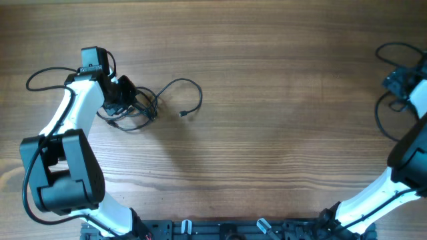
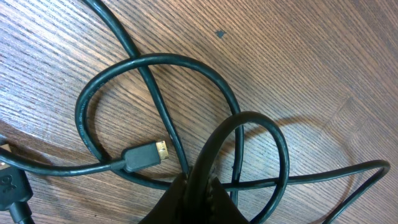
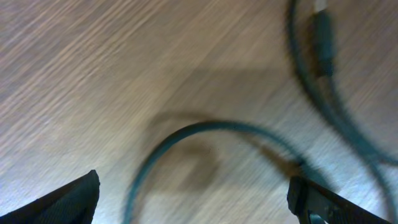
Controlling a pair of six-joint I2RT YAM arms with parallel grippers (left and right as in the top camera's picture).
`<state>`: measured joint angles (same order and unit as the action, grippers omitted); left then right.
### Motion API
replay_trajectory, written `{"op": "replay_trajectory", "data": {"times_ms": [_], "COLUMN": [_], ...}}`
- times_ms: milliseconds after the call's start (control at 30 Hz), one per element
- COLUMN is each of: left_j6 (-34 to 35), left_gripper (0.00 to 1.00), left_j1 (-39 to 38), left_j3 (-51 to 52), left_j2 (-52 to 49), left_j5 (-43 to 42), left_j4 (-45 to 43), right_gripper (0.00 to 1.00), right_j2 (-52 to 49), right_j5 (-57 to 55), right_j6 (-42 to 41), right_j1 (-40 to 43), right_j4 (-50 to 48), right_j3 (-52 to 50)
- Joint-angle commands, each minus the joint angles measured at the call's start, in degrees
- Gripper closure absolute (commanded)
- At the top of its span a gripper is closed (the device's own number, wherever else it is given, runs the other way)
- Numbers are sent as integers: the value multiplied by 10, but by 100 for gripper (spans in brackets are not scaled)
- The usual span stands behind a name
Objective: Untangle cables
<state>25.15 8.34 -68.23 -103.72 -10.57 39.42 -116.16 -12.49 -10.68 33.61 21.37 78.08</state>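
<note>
The black cable (image 2: 261, 117) will keep its round bends when I lift it, because it curves up above the wood and throws a curved shadow (image 2: 311, 119).
A tangle of thin black cables (image 1: 141, 110) lies at the left of the wooden table, one loop (image 1: 193, 87) reaching right to a small plug (image 1: 183, 114). My left gripper (image 1: 127, 100) sits on the tangle. In the left wrist view it (image 2: 199, 196) is shut on a cable loop (image 2: 249, 118), beside a gold-tipped plug (image 2: 146, 155). At the far right edge another black cable (image 1: 380, 117) lies under my right gripper (image 1: 398, 83). In the blurred right wrist view that gripper (image 3: 196, 199) is open above a cable curve (image 3: 186, 132) and holds nothing; a plug (image 3: 322, 31) lies further off.
The left arm's own wire (image 1: 37, 77) loops out at the far left. Both arm bases stand along the front edge (image 1: 233, 230). Bare wood (image 1: 287, 113) stretches between the two cable groups.
</note>
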Motion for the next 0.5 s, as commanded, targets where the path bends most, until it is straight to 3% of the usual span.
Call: {"op": "replay_trajectory", "data": {"times_ms": [0,233,467], "left_j6": [-7,-8,-7], "left_gripper": [87,87,87], "left_j1": [-2,-2,-2], "left_j3": [-2,-2,-2], "left_j2": [-11,-11,-11], "left_j5": [2,7,12], "left_j4": [0,7,6], "right_gripper": [1,10,12], "right_j2": [8,5,-31], "right_j5": [-3,27,90], "right_j6": [56,95,146], "right_j1": [31,90,154], "right_j4": [9,-10,-30], "right_j3": [10,10,10]}}
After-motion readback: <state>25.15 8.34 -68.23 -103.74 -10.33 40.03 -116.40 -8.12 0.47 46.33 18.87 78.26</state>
